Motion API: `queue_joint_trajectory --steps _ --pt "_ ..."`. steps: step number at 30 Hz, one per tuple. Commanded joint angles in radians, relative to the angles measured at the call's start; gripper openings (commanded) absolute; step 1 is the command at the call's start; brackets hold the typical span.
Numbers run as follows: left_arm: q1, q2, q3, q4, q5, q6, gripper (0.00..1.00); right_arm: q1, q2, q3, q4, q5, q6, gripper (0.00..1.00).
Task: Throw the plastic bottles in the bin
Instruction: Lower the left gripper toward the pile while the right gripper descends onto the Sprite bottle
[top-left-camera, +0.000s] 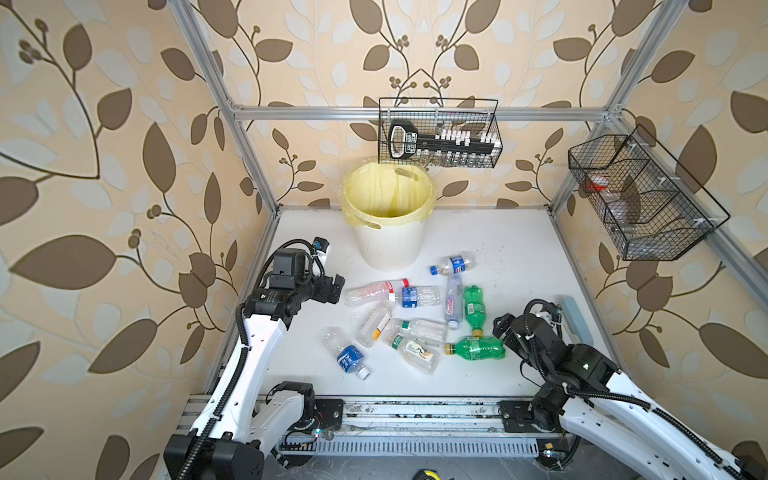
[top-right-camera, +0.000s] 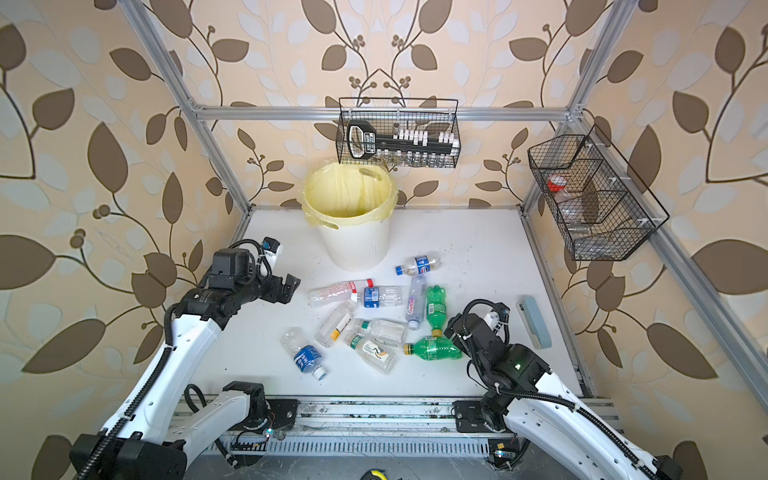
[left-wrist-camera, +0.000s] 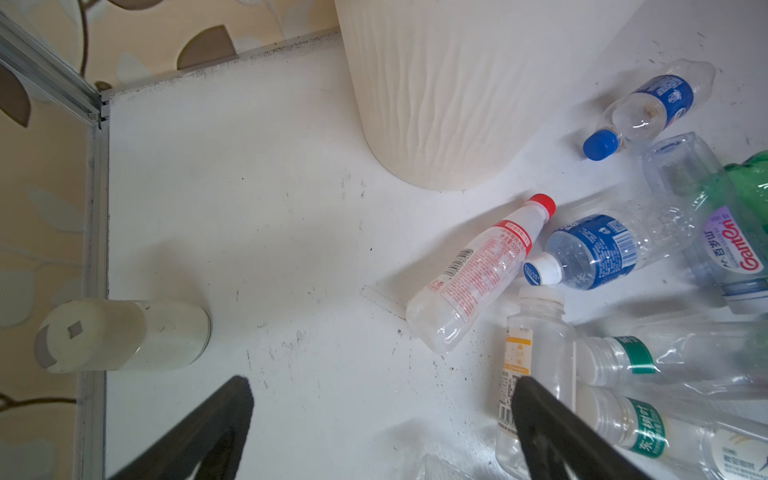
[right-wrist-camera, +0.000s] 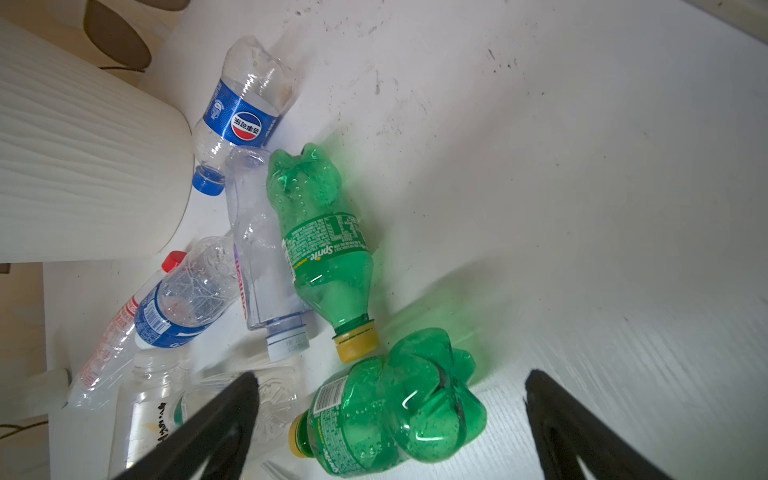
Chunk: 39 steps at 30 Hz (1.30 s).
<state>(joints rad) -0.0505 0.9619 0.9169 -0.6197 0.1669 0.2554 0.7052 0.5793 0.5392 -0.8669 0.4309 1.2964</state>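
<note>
I should keep lowering my right gripper, as the near green bottle's bottom end lies free between its open fingers, until they reach around the bottle's body, then close them.
Several plastic bottles lie in a loose heap on the white table between my arms. The cream ribbed bin with its yellow liner stands behind them at the back. My left gripper hangs open left of the heap, near a red-capped bottle. In the left wrist view the left gripper has only bare table between its fingers, and one finger overlaps an orange-labelled clear bottle. My right gripper is open above a green yellow-capped bottle, which lies between the fingers untouched. A second green bottle lies beyond it.
A squat white jar stands at the table's left edge. A grey-blue block lies by the right edge behind my right arm. Black wire baskets hang on the back rail and the right rail.
</note>
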Motion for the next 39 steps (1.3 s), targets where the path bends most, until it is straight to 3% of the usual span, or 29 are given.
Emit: queue_joint_trajectory --steps 1,8,14,27,39 --pt "0.017 -0.04 -0.02 0.023 0.025 0.025 0.99 0.032 -0.004 -0.034 0.002 -0.006 0.135 1.0" --pt "0.026 -0.08 -0.096 0.022 0.017 0.024 0.99 0.151 0.007 -0.091 0.008 0.038 0.349 1.0" --pt "0.027 -0.152 -0.161 0.02 -0.006 0.008 0.99 0.252 0.076 -0.097 0.042 0.074 0.447 1.0" --pt "0.039 -0.173 -0.194 -0.021 0.017 0.042 0.99 0.324 0.134 -0.135 0.113 0.079 0.605 0.96" --pt "0.061 -0.163 -0.199 -0.028 0.056 0.053 0.99 0.33 0.153 -0.185 0.173 0.069 0.653 0.91"
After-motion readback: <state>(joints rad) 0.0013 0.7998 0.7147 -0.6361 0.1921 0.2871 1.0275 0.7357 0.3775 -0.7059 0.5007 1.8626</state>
